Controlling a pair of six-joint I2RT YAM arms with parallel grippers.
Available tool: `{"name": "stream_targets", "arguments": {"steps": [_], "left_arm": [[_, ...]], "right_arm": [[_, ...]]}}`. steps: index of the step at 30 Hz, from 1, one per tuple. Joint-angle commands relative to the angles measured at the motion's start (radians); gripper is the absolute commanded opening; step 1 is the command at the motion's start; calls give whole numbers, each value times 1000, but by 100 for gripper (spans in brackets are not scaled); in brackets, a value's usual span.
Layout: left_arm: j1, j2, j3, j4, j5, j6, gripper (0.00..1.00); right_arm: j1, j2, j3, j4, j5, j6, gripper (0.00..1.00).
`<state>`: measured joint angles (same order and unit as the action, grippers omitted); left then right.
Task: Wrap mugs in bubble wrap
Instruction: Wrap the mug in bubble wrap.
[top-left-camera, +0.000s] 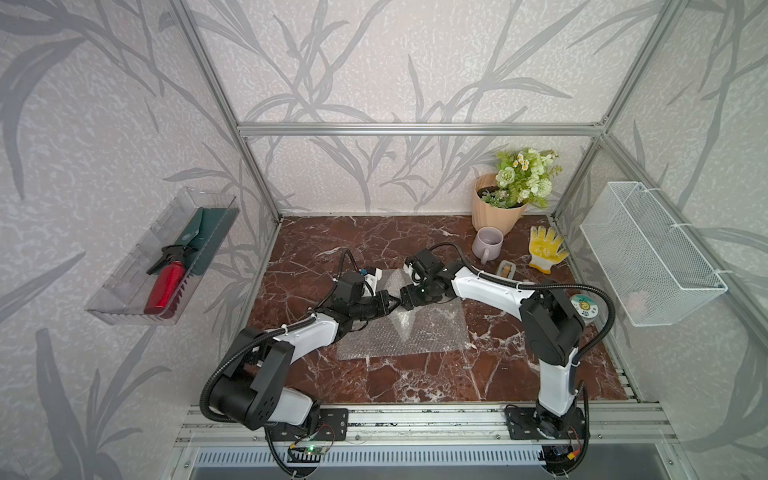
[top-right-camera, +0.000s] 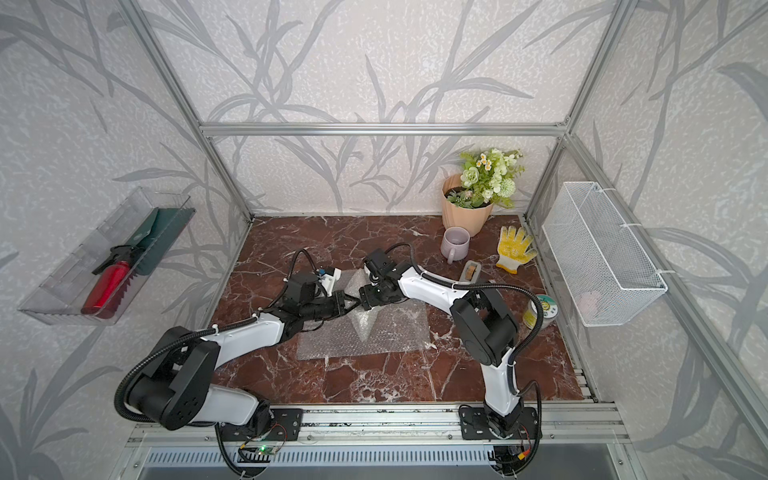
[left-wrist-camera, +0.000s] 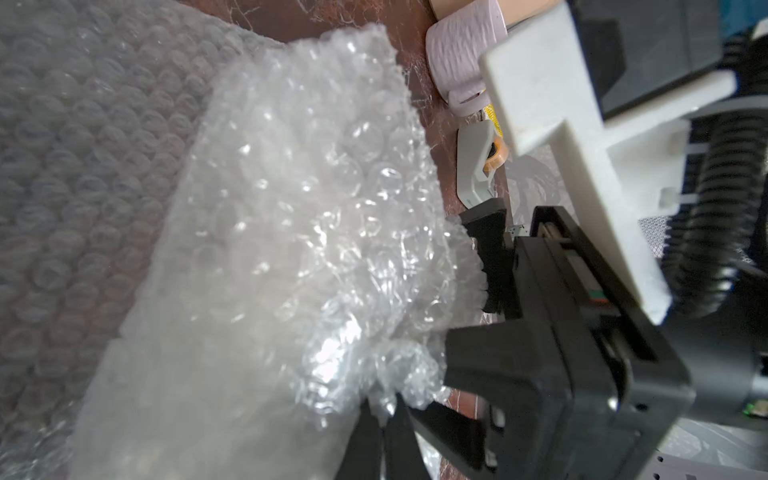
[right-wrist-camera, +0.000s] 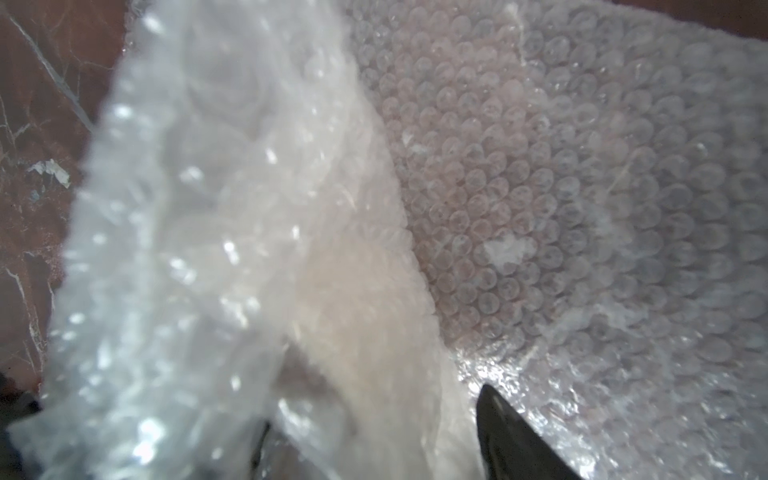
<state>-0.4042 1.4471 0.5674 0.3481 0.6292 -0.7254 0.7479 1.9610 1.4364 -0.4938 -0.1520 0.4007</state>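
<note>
The bunched bubble wrap is held by only a crumpled edge in my left gripper, so next my left gripper grabs the wrap's side before my right gripper reaches the tape dispenser.
A clear bubble wrap sheet lies flat mid-table. Above it a second, bunched piece of bubble wrap hangs lifted between both grippers. My left gripper is shut, pinching a crumpled edge of that lifted wrap. My right gripper faces it with jaws wide apart on either side of the wrap; one dark fingertip shows beside the wrap. The lilac mug stands upright and bare at the back right, away from both grippers.
A peach flowerpot stands behind the mug. A yellow glove, a tape dispenser and a round lidded tub lie at the right. A white wire basket hangs on the right wall. A clear tray with a red bottle hangs on the left wall.
</note>
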Motion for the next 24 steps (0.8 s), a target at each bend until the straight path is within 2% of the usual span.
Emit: {"name": "stream_targets", "arguments": {"steps": [1,10,16,24], "left_arm": [[-25,66,-33,-114,-3,33,0],[-26,126,46,-262,-41,95,0],[-26,137,65,-305,-39,124,0],[-35,154,76,-303,-19,133,0]], "right_arm": [[-8,-56,-25,19,-3,-2,73],[-23,-223,-98,70,54,-11,78],[-41,-159,-55,57,36,37,83],[-55,-54,16,8,4,65,84]]}}
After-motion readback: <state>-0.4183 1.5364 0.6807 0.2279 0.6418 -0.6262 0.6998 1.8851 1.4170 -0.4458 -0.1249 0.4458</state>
